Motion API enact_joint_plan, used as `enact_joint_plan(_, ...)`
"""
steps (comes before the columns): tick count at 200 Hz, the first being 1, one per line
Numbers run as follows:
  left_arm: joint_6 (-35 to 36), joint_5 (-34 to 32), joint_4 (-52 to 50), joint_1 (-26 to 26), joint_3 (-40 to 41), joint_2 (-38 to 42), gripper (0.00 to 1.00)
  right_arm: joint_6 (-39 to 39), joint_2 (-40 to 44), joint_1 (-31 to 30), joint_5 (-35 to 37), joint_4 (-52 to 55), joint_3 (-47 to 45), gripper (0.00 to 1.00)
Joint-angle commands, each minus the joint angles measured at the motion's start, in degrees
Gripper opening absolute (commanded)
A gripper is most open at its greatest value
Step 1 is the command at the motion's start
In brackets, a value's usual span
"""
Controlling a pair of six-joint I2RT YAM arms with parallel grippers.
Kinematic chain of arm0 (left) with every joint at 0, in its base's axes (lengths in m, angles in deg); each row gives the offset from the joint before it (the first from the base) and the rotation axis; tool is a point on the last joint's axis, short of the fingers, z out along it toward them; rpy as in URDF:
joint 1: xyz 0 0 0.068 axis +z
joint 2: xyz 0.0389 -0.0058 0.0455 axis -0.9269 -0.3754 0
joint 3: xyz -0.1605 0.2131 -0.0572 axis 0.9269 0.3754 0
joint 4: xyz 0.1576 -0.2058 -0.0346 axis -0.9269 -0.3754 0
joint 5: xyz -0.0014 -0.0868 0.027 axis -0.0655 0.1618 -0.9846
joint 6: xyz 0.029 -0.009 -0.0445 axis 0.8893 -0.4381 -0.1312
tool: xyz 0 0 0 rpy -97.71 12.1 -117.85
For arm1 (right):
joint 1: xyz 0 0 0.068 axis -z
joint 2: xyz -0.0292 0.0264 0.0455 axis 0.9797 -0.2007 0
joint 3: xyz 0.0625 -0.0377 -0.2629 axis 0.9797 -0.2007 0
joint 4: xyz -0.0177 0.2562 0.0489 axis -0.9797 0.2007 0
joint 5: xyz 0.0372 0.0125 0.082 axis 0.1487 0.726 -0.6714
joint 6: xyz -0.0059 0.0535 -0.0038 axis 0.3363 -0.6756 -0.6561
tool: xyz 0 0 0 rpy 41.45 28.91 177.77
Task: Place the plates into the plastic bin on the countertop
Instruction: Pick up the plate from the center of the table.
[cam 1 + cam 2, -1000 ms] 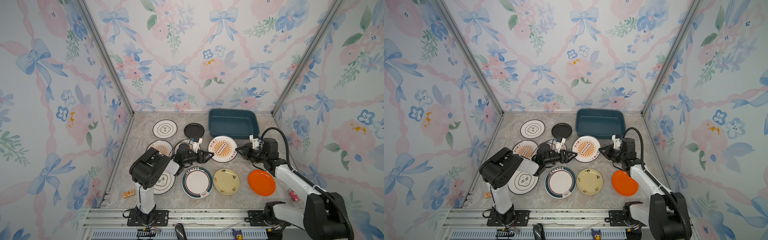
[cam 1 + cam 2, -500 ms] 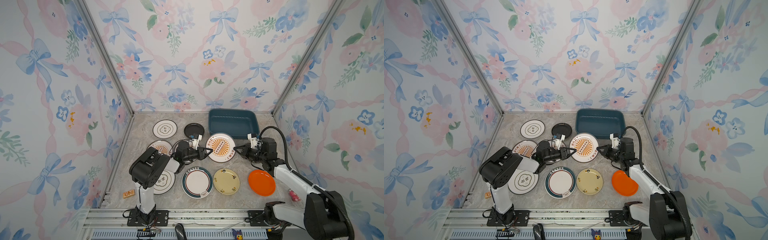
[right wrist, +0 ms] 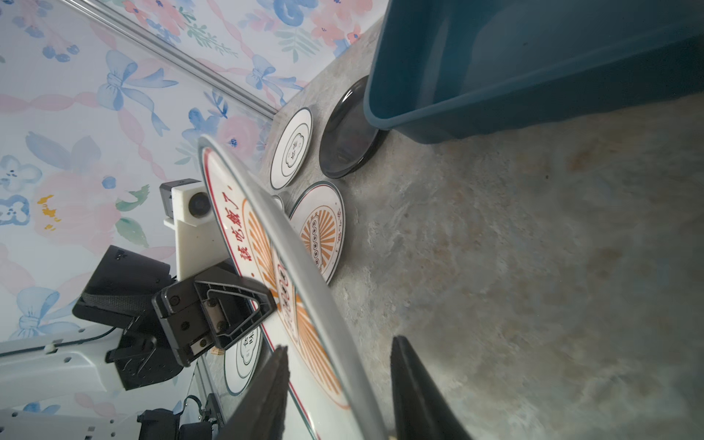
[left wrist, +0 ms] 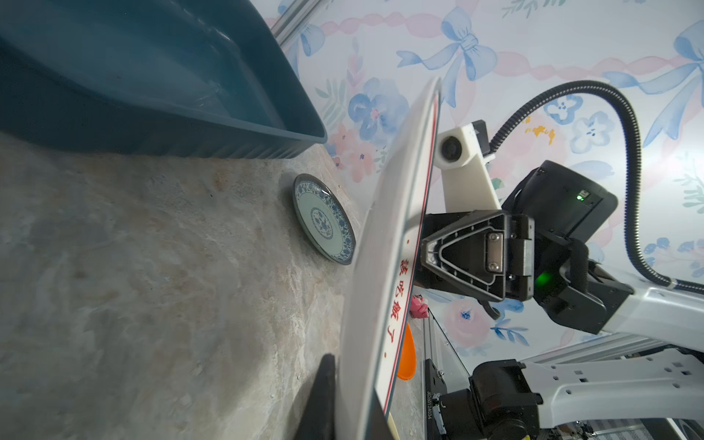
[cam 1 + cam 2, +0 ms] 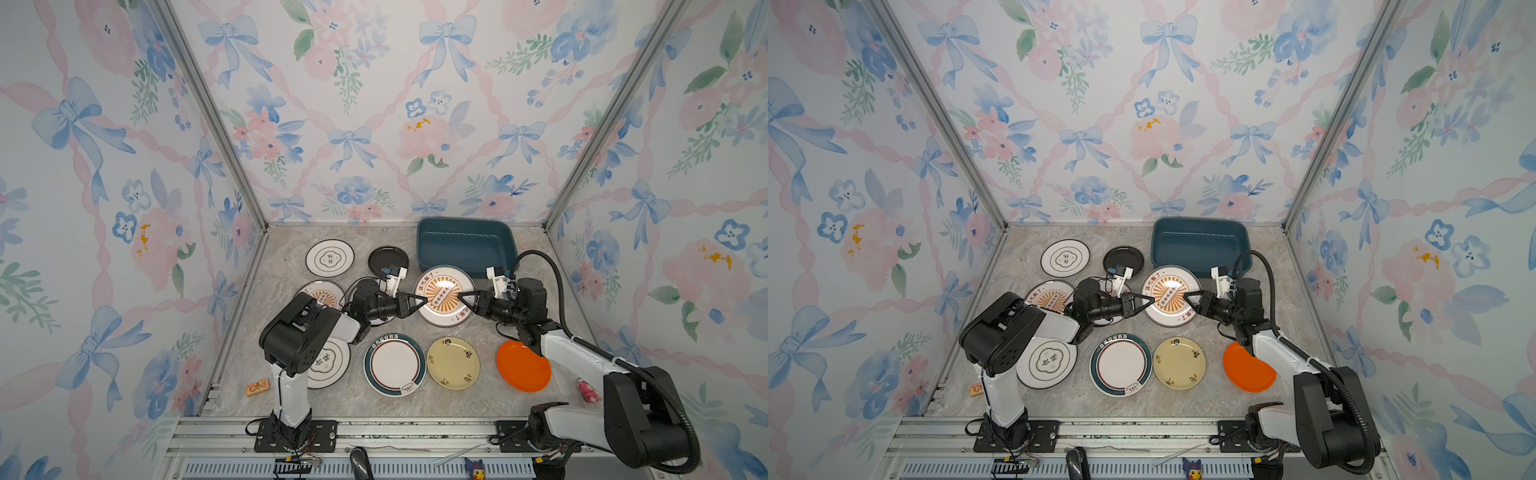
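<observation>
Next, I take over with my right gripper at the plate's free rim point(image 5: 472, 286), because the bin point(image 5: 466, 244) is on my right gripper's side and my left gripper is holding the sunburst plate.
A white plate with an orange sunburst point(image 5: 442, 295) point(image 5: 1169, 295) hangs tilted above the countertop point(image 5: 299, 270), between both arms and just in front of the empty dark teal plastic bin point(image 5: 465, 247) point(image 5: 1200, 245). My left gripper point(image 5: 422, 300) point(image 4: 352, 384) is shut on its left rim point(image 4: 384, 266). My right gripper point(image 5: 461, 296) point(image 3: 339, 350) is open, a finger on either side of the right rim point(image 3: 266, 236) with gaps showing. Several other plates lie flat: black point(image 5: 387, 259), gold-emblem point(image 5: 329, 258), teal-rimmed point(image 5: 395, 364), pale yellow point(image 5: 453, 363), orange point(image 5: 523, 365).
A second sunburst plate point(image 5: 320, 293) and another emblem plate point(image 5: 328, 361) lie partly under the left arm. A blue-green patterned plate point(image 4: 324, 219) sits near the right wall. A small orange block point(image 5: 257, 387) and a pink item point(image 5: 588, 390) lie at the front corners.
The sunburst plate rose off the countertop. My left gripper closed on its left rim, then my right gripper, which had been shut on the right rim, opened.
</observation>
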State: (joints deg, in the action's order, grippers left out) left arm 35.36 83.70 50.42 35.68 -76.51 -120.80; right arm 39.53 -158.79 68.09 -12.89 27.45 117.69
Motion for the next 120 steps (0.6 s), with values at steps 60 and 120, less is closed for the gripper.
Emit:
enact_joint_plan(60, 1.29, 2.75, 1.51, -0.53, -0.38, 0.02, 0.02, -6.50, -8.50, -1.53, -8.53, -23.82, -2.73, 0.07)
enact_joint_plan(120, 1.77, 1.56, 1.46, 1.23, 3.37, 3.15, 0.38, 1.61, -6.61, -1.46, -0.85, -2.92, 3.98, 0.00)
